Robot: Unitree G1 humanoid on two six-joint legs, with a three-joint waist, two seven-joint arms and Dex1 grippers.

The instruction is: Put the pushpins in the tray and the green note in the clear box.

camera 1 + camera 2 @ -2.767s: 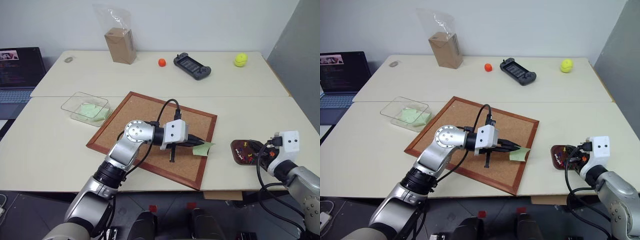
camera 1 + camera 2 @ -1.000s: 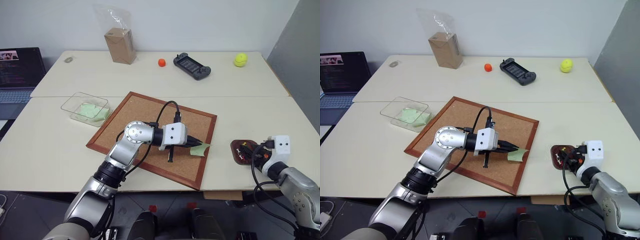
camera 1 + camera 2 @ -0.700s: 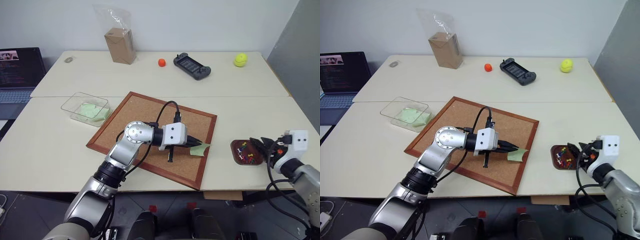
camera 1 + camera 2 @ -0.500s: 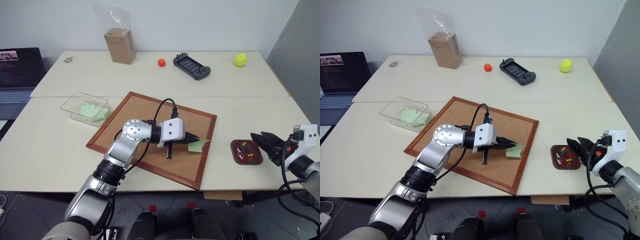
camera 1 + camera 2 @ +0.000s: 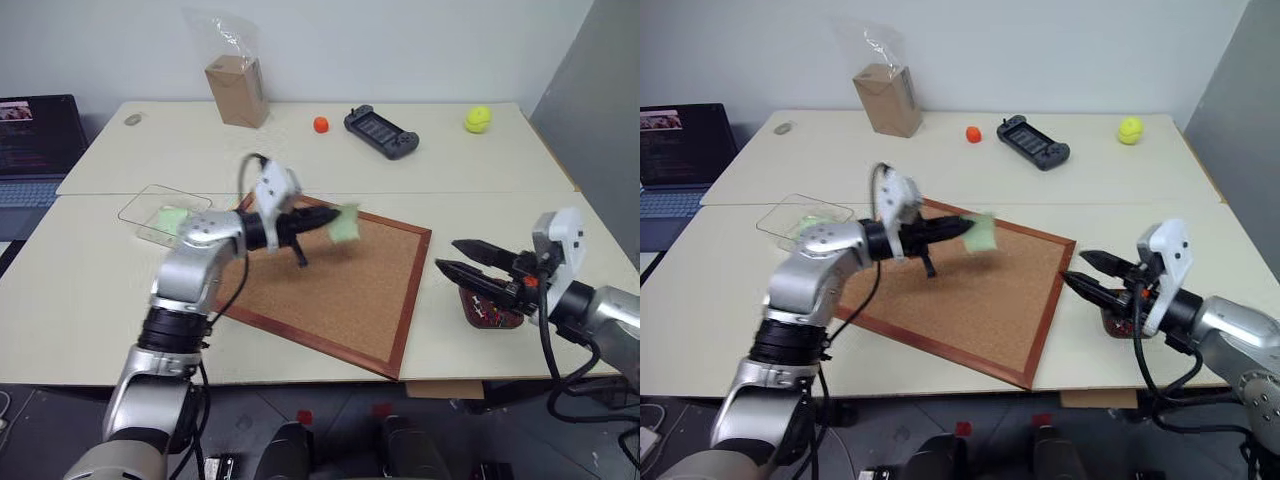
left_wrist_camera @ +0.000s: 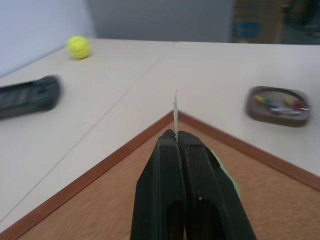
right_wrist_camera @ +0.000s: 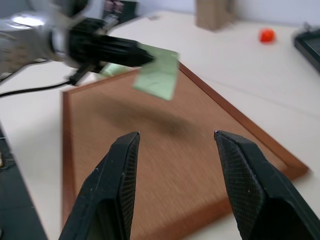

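The green note [image 5: 344,223] hangs free of the corkboard. My left gripper keeps going toward the clear box [image 5: 165,213] and lets go over its opening.
My left gripper [image 5: 328,222] is shut on the green note [image 5: 346,222] and holds it in the air above the back middle part of the corkboard [image 5: 345,295]. The clear box [image 5: 143,209], with pale green paper inside, sits left of the board, partly behind my left arm. At the right, the dark tray [image 6: 278,106] holds several coloured pushpins [image 6: 281,101]. My right gripper [image 5: 446,254] hangs open and empty in front of the tray, pointing left toward the board. The right wrist view shows the note [image 7: 157,73] beyond its open fingers [image 7: 122,172].
At the back of the table stand a brown carton in a clear bag [image 5: 229,85], a small orange object [image 5: 320,124], a black game controller [image 5: 381,131] and a yellow-green ball [image 5: 478,119]. A laptop [image 5: 35,135] sits at the far left.
My left gripper has lifted the green note off the corkboard's right side and swung it left and back. My right gripper has risen from the tray and now points left.
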